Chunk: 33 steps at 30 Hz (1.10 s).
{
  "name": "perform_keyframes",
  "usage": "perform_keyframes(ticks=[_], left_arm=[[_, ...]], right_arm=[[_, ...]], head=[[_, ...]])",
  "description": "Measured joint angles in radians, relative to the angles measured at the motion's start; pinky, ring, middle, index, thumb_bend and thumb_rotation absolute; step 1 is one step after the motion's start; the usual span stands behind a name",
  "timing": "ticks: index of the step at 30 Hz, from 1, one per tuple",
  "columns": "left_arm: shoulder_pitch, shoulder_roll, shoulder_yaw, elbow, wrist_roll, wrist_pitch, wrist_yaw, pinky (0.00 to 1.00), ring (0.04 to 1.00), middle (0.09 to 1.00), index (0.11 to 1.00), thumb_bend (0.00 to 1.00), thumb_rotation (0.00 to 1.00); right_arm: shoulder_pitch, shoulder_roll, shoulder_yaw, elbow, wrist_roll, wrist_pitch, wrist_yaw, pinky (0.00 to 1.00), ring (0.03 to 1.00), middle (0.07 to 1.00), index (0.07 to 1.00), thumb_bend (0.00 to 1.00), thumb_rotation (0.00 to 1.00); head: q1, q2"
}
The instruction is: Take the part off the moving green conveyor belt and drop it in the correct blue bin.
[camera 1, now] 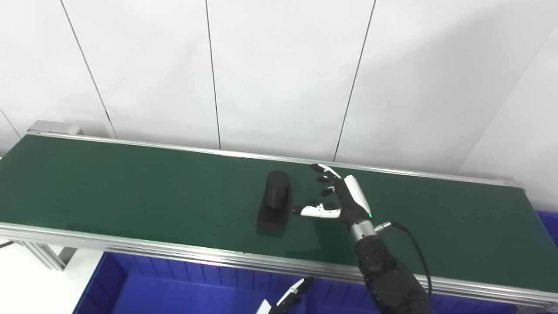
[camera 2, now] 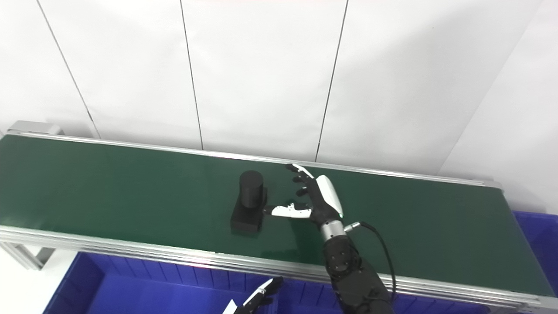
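The cylinder's base (camera 1: 275,204) blends into the matching black block (camera 1: 272,219). The block will move along with the cylinder as one stiff piece when I lift the cylinder.
A black part (camera 1: 275,203), a short cylinder standing on a rectangular block, rests on the green conveyor belt (camera 1: 130,183) near its middle. My right hand (camera 1: 338,196) hovers over the belt just right of the part, open, fingers spread toward it and the thumb tip almost at the block's side, with nothing held. My left hand (camera 1: 287,301) shows only as fingertips at the bottom edge, below the belt and over the blue bin (camera 1: 183,292); its state is not visible.
Aluminium rails (camera 1: 174,253) run along the belt's near and far sides. A second blue bin (camera 2: 536,235) shows at the right end of the belt. A white panelled wall stands behind.
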Motion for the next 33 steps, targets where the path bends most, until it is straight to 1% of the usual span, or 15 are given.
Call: perform_keyframes(ticks=[5,12,17,22,24,25,26,27,28,29,30,31,32,33], left_arm=[[0.003,0.0,0.001,-0.001,0.002,0.0,0.005,0.88,0.913,0.923,0.912,0.88,0.86],[0.007,-0.001,0.001,-0.005,0.001,0.0,0.004,0.88,0.912,0.92,0.907,0.89,0.86],[0.011,0.0,0.002,-0.017,0.001,0.0,0.004,0.88,0.911,0.919,0.905,0.9,0.85],[0.014,0.001,0.002,-0.033,0.001,0.0,0.003,0.88,0.913,0.922,0.909,0.89,0.85],[0.015,0.002,0.001,-0.032,0.001,0.0,0.003,0.88,0.911,0.921,0.909,0.88,0.85],[0.015,0.002,0.002,-0.032,0.001,0.0,0.003,0.87,0.912,0.921,0.909,0.89,0.84],[0.015,0.003,0.002,-0.032,0.001,0.0,0.003,0.87,0.912,0.921,0.909,0.89,0.84],[0.015,0.003,0.002,-0.033,0.001,0.0,0.003,0.87,0.91,0.92,0.908,0.88,0.84],[0.015,0.003,0.002,-0.033,0.001,0.0,0.003,0.87,0.909,0.92,0.908,0.88,0.84],[0.015,0.004,0.001,-0.033,0.001,0.0,0.003,0.87,0.907,0.92,0.909,0.88,0.84],[0.015,0.005,0.001,-0.033,0.001,0.0,0.003,0.87,0.907,0.919,0.91,0.88,0.85],[0.016,0.007,0.0,-0.033,0.002,0.0,0.004,0.87,0.906,0.919,0.91,0.88,0.85],[0.016,0.009,0.0,-0.033,0.004,0.0,0.005,0.87,0.905,0.917,0.909,0.88,0.85],[0.016,0.011,-0.001,-0.033,0.004,0.0,0.006,0.87,0.902,0.915,0.908,0.88,0.85]], right_arm=[[-0.029,0.004,0.003,0.035,0.001,0.0,0.001,0.69,0.774,0.814,0.811,1.0,0.39],[-0.055,0.012,0.004,0.069,0.01,-0.005,0.002,0.73,0.804,0.819,0.809,1.0,0.39],[-0.059,0.016,0.012,0.118,0.009,-0.01,0.002,0.72,0.805,0.82,0.812,1.0,0.39],[-0.063,0.017,0.012,0.12,0.009,-0.01,0.001,0.71,0.801,0.819,0.807,1.0,0.4],[-0.063,0.017,0.01,0.119,0.013,-0.01,0.001,0.71,0.789,0.808,0.8,1.0,0.38],[-0.064,0.018,0.009,0.119,0.015,-0.01,0.001,0.65,0.732,0.765,0.785,1.0,0.37],[-0.063,0.018,0.009,0.119,0.017,-0.01,0.001,0.63,0.713,0.75,0.78,1.0,0.37],[-0.063,0.019,0.008,0.119,0.02,-0.01,0.002,0.55,0.635,0.689,0.756,0.96,0.36],[-0.063,0.019,0.008,0.119,0.021,-0.01,0.004,0.5,0.59,0.655,0.741,0.92,0.34],[-0.063,0.019,0.006,0.119,0.025,-0.01,0.006,0.44,0.53,0.61,0.72,0.86,0.3],[-0.063,0.019,0.006,0.119,0.028,-0.01,0.008,0.4,0.483,0.565,0.676,0.78,0.23],[-0.063,0.019,0.005,0.119,0.031,-0.01,0.009,0.39,0.476,0.558,0.668,0.76,0.22],[-0.063,0.019,0.006,0.12,0.031,-0.01,0.009,0.34,0.419,0.507,0.582,0.64,0.18],[-0.063,0.019,0.007,0.121,0.03,-0.01,0.009,0.3,0.367,0.458,0.536,0.58,0.16]], head=[[0.006,0.003],[0.012,0.003],[0.014,0.003],[0.012,0.005],[0.012,0.006],[0.012,0.006],[0.012,0.008],[0.012,0.009],[0.012,0.009],[0.011,0.009],[0.011,0.009],[0.011,0.009],[0.009,0.011],[0.008,0.011]])
